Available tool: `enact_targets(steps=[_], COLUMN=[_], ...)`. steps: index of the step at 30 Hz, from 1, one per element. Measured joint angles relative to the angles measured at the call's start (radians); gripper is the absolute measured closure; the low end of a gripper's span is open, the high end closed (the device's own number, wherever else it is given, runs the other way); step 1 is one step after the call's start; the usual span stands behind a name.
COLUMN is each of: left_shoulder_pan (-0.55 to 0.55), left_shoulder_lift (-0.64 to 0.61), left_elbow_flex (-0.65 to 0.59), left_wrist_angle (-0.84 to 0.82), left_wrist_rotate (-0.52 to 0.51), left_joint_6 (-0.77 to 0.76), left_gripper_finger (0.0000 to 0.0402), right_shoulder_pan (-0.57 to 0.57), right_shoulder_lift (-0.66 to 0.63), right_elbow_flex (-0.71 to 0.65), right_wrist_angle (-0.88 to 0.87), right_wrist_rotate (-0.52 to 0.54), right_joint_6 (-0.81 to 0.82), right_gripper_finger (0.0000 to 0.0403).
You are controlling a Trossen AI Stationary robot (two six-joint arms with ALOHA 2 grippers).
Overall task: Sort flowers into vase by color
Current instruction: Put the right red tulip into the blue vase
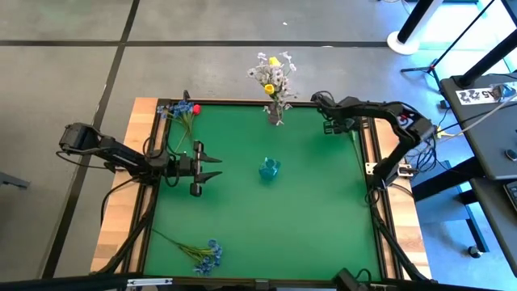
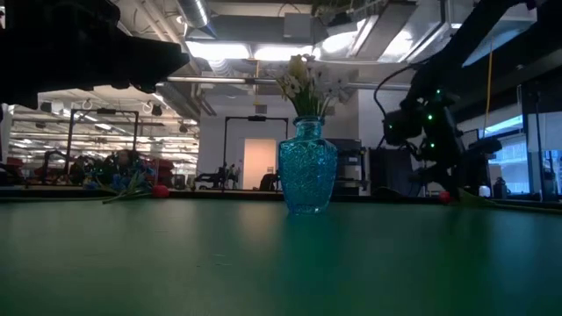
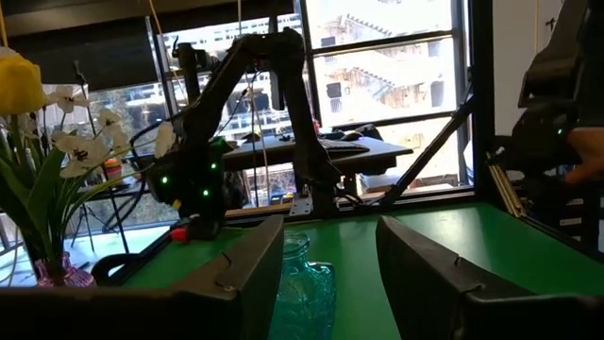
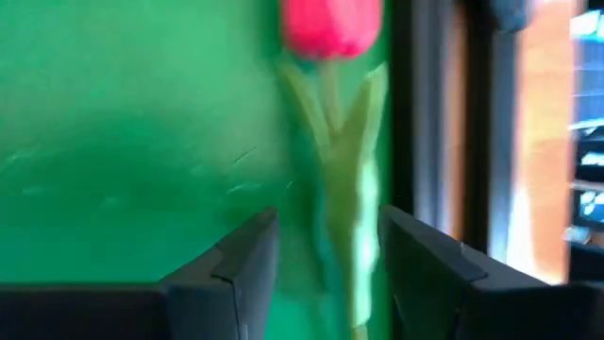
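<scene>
Next, my right gripper pulls the red bud's stem [image 1: 357, 151] onto the open green mat [image 1: 321, 162] and then grips it there first, because the stem lies close along the black frame.
A blue glass vase [image 1: 269, 170] stands mid-table, empty from above. My left gripper [image 1: 216, 167] is open and level, a little to the vase's left; the left wrist view shows the vase [image 3: 307, 274] between the open fingers, farther off. My right gripper [image 1: 333, 125] hangs at the far right corner, open. Its fingers stand either side of the green stem [image 4: 344, 227] of a red bud [image 4: 330, 24] lying on the mat, without touching. A second vase [image 1: 277, 113] at the far edge holds white sprays and yellow buds [image 1: 273, 73].
Blue blooms and a red bud [image 1: 184, 110] lie at the far left corner. More blue blooms [image 1: 206, 255] lie near the near left edge. The table's black frame rail [image 4: 406, 94] runs right beside the red bud's stem. Green mat lies open right of the blue vase.
</scene>
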State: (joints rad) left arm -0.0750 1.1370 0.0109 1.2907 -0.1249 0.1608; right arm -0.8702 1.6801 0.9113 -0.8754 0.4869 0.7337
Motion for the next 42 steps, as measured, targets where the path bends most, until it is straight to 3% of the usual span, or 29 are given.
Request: enact_targets(steps=[2, 6, 13, 15, 19, 26, 29, 33, 42], left_shoulder_pan=[0.0, 0.0, 0.0, 0.0, 0.0, 0.0, 0.0, 0.0, 0.0], left_shoulder_lift=[0.0, 0.0, 0.0, 0.0, 0.0, 0.0, 0.0, 0.0, 0.0], left_elbow_flex=[0.0, 0.0, 0.0, 0.0, 0.0, 0.0, 0.0, 0.005, 0.025], left_wrist_angle=[0.0, 0.0, 0.0, -0.001, -0.001, 0.0, 0.0, 0.002, 0.005], left_wrist_rotate=[0.003, 0.01, 0.011, 0.011, 0.011, 0.011, 0.011, 0.011, 0.015], left_joint_6=[0.0, 0.0, 0.005, 0.005, 0.005, 0.006, 0.02, 0.06, 0.121], left_gripper_finger=[0.0235, 0.0235, 0.0235, 0.0235, 0.0235, 0.0235, 0.0235, 0.0235, 0.0235], right_shoulder_pan=[-0.018, -0.026, -0.036, -0.034, -0.021, 0.092, 0.188, 0.35, 0.546], right_shoulder_lift=[0.035, 0.081, 0.105, 0.112, 0.094, -0.081, -0.142, -0.153, -0.149], right_elbow_flex=[0.001, 0.033, 0.041, 0.041, 0.042, 0.073, 0.074, 0.068, -0.01], right_wrist_angle=[0.014, 0.002, 0.002, 0.003, -0.013, -0.105, -0.141, -0.186, 0.01], right_wrist_rotate=[-0.034, 0.022, 0.018, 0.01, -0.048, -0.239, -0.32, -0.348, -0.419], right_joint_6=[-0.002, 0.008, 0.023, 0.007, -0.008, 0.027, 0.053, 0.177, 0.258], right_gripper_finger=[0.0221, 0.0242, 0.0377, 0.0393, 0.0385, 0.0392, 0.0398, 0.0396, 0.037])
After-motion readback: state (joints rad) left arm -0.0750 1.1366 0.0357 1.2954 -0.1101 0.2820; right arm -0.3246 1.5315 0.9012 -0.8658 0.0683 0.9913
